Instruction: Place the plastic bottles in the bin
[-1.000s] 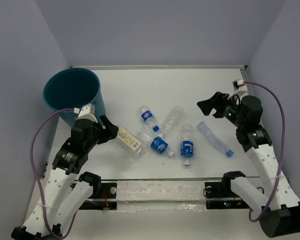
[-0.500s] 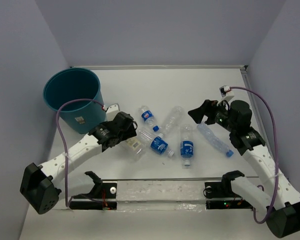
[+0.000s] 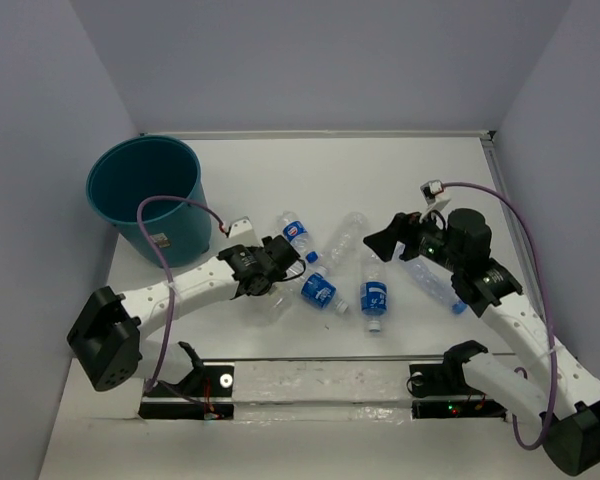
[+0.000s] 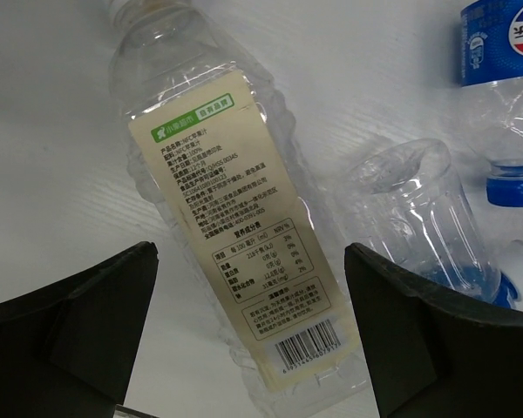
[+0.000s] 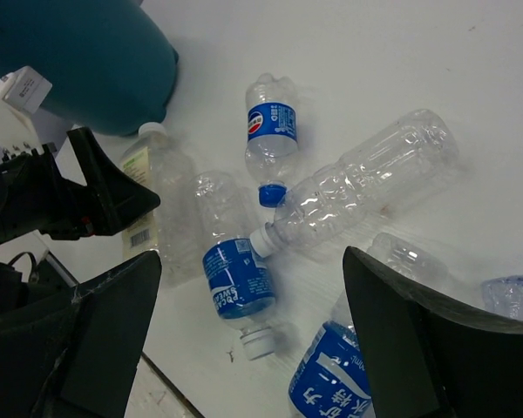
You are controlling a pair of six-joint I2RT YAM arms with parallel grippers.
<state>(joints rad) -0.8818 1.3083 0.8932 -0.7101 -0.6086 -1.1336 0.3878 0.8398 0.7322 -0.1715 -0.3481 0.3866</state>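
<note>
My left gripper's open fingers are on both sides of the cream-labelled bottle's body [image 4: 235, 209], and the neighbouring bottle is outside them. My left gripper should keep going and close around the label [image 4: 270, 292].
The teal bin [image 3: 145, 195] stands at the back left. Several plastic bottles lie mid-table: a cream-labelled one [image 3: 273, 303], blue-labelled ones [image 3: 298, 235] [image 3: 320, 290] [image 3: 373, 295], and clear unlabelled ones [image 3: 345, 238] [image 3: 435, 285]. My left gripper [image 3: 278, 262] is open and low over the cream-labelled bottle [image 4: 235, 235], which lies between the spread jaws [image 4: 253, 348] without being gripped. My right gripper [image 3: 385, 240] is open and empty above the bottles. In its wrist view [image 5: 253, 340] a blue-labelled bottle [image 5: 235, 279] lies between the fingers, below them.
The bin's side [image 5: 78, 52] and my left gripper [image 5: 113, 196] show in the right wrist view. A clear bottle base [image 4: 418, 218] and a blue-labelled bottle [image 4: 506, 52] lie just right of the cream bottle. A clear rail [image 3: 310, 380] runs along the near edge.
My left arm swung from beside the bin to the right and came down over the cream-labelled bottle. My right gripper moved left toward the bottles. The bottles have not moved.
</note>
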